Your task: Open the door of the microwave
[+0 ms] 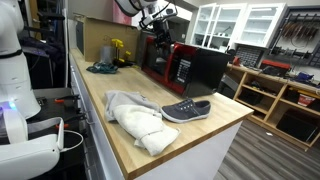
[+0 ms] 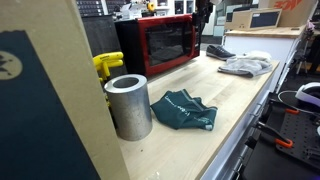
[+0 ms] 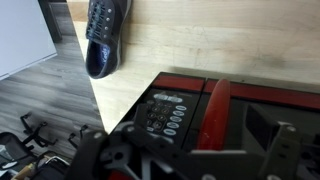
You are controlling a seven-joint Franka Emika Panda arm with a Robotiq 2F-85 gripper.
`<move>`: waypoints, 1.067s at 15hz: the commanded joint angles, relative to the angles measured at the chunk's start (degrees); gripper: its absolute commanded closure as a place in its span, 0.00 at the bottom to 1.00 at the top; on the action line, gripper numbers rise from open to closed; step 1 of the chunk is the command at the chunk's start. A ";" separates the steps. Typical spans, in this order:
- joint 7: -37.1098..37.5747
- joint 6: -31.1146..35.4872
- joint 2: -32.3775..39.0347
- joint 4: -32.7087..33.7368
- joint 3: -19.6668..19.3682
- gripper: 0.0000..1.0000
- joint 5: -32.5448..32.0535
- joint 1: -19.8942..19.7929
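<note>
The microwave's red handle [image 3: 216,108] is still shallow between my open fingers, so next I move in closer around the handle and close my gripper on it before I pull the door.
The microwave [image 1: 200,68] stands at the back of the wooden counter, with a black body and a red front; it also shows in an exterior view [image 2: 128,40]. Its door [image 2: 162,42], dark glass in a red frame, looks shut. In the wrist view I look down on the light-buttoned control panel [image 3: 165,115], a red vertical handle strip [image 3: 215,115] and the door [image 3: 270,125]. My gripper [image 3: 195,165] is open, with its fingers spread to either side of the handle strip, close in front of it. It hangs over the microwave front [image 1: 155,25].
A dark shoe [image 1: 186,110] [image 3: 105,35] and a white cloth [image 1: 135,118] lie on the counter near its end. A teal cloth [image 2: 183,110], a metal cylinder [image 2: 128,105] and a yellow object [image 2: 105,65] sit on the other side of the microwave. The counter edge [image 3: 120,85] drops to the floor.
</note>
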 commanded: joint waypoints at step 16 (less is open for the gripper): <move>-1.72 4.77 3.70 3.84 -2.27 0.41 14.06 -0.27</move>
